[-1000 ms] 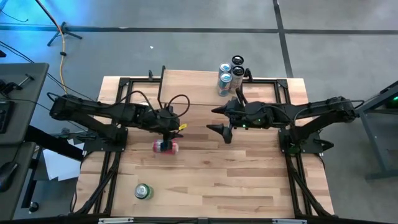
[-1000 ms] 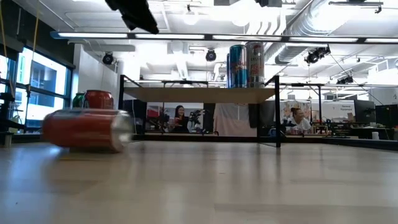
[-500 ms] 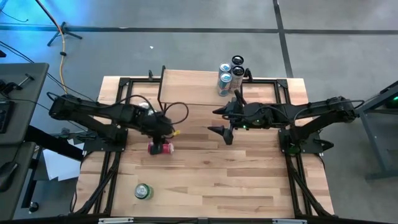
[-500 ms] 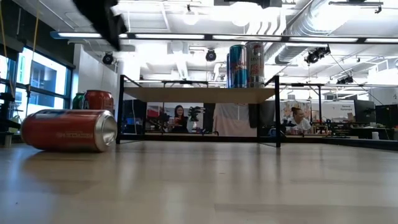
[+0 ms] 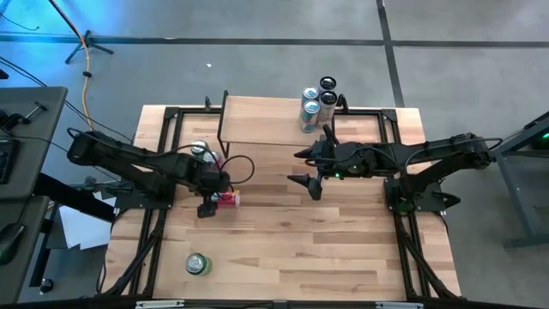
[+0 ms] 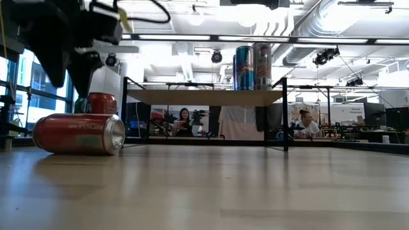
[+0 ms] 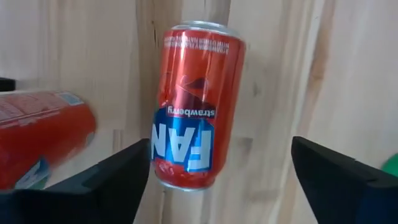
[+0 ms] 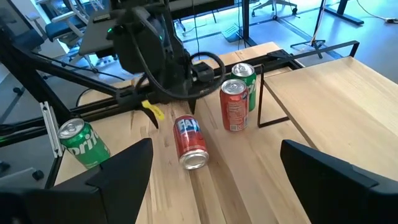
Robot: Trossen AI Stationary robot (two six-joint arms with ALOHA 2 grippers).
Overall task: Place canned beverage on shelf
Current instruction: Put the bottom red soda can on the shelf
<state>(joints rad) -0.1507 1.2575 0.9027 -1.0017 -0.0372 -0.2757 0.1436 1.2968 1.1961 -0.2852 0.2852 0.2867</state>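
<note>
I should lower my left gripper next, because my open fingers line up across the lying red can's narrow width [image 7: 198, 106]. I should go down until they are on either side of it [image 6: 78, 134], and then close them.
A red canned beverage [image 7: 196, 106] lies on its side on the tabletop [image 5: 226, 200]. My left gripper [image 7: 221, 198] hangs open just above it, pointing down, with one finger on each side and neither touching. In the low view the gripper [image 6: 70, 51] stands above the lying can [image 6: 80, 133]. The shelf [image 5: 257, 120], a light-wood board on black legs, stands at the far middle with four tall cans [image 5: 317, 101] at its right end. My right gripper [image 5: 300, 167] waits open in the air right of centre.
An upright red can [image 8: 235, 106] and a green can [image 8: 244, 78] stand by the shelf's left leg, just beyond the lying can. A green Sprite can [image 5: 198, 263] stands near the front left. Black frame rails [image 5: 163, 163] run along both table sides.
My left gripper has come down over the lying red can, shifting toward the table's left and near edges and tipping to point more steeply down. The can has rolled a little along the table and lies still now.
</note>
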